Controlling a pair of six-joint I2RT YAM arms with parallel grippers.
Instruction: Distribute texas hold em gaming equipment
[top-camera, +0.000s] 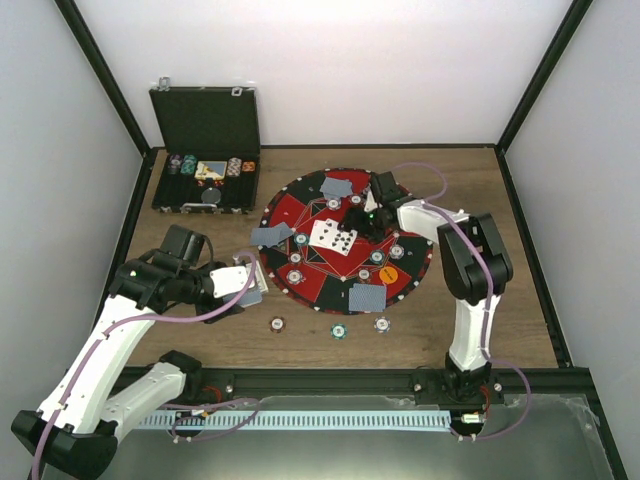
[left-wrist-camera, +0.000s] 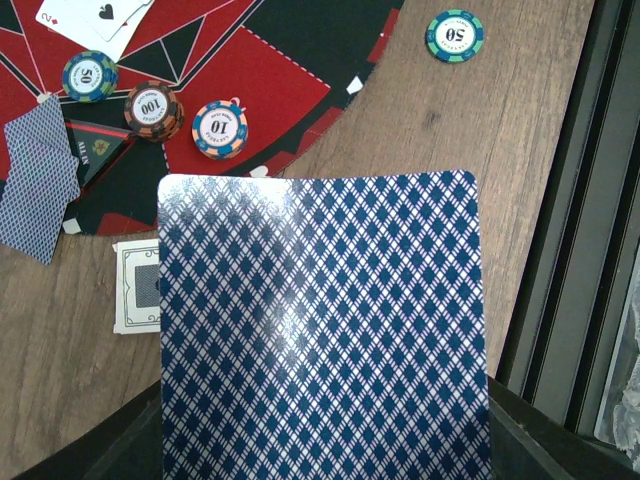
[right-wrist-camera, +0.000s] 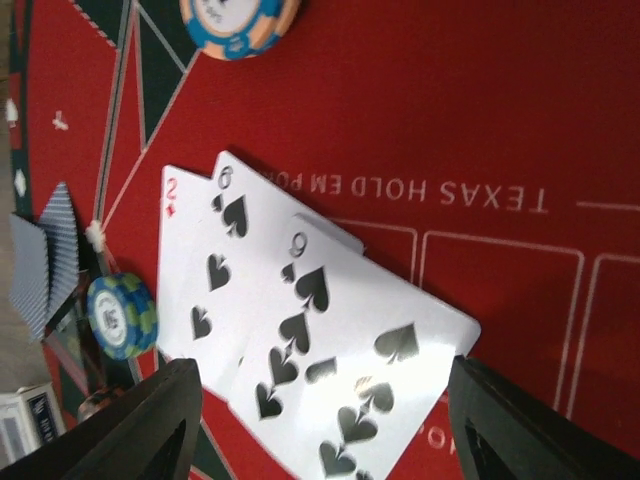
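Observation:
The nine lies flat and the held stack's far edge (left-wrist-camera: 318, 182) is free, so I should keep my right gripper going to the stack (top-camera: 251, 297) and grip a card there.
A round red-and-black poker mat (top-camera: 310, 215) lies mid-table. Three face-up cards (top-camera: 333, 237) rest on its centre; the right wrist view shows a two of diamonds, a six and a nine of spades (right-wrist-camera: 330, 330). My right gripper (top-camera: 366, 214) hovers over them, open, the nine between its fingers (right-wrist-camera: 150, 425) without touching them. My left gripper (top-camera: 256, 285) is shut on a stack of blue-backed cards (left-wrist-camera: 320, 330) at the mat's left edge; its fingertips are hidden. Face-down pairs lie on the mat at the left (top-camera: 272, 235), far side (top-camera: 338, 187) and near side (top-camera: 367, 297). An orange disc (top-camera: 388, 272) lies near the right.
Three chips (top-camera: 277, 323) (top-camera: 340, 331) (top-camera: 382, 324) lie on the wood in front of the mat. The open black case (top-camera: 205, 120) with several chips stands at the back left. Chips (left-wrist-camera: 220, 129) ring the mat's edge. A small card box (left-wrist-camera: 135, 285) lies beside the held stack.

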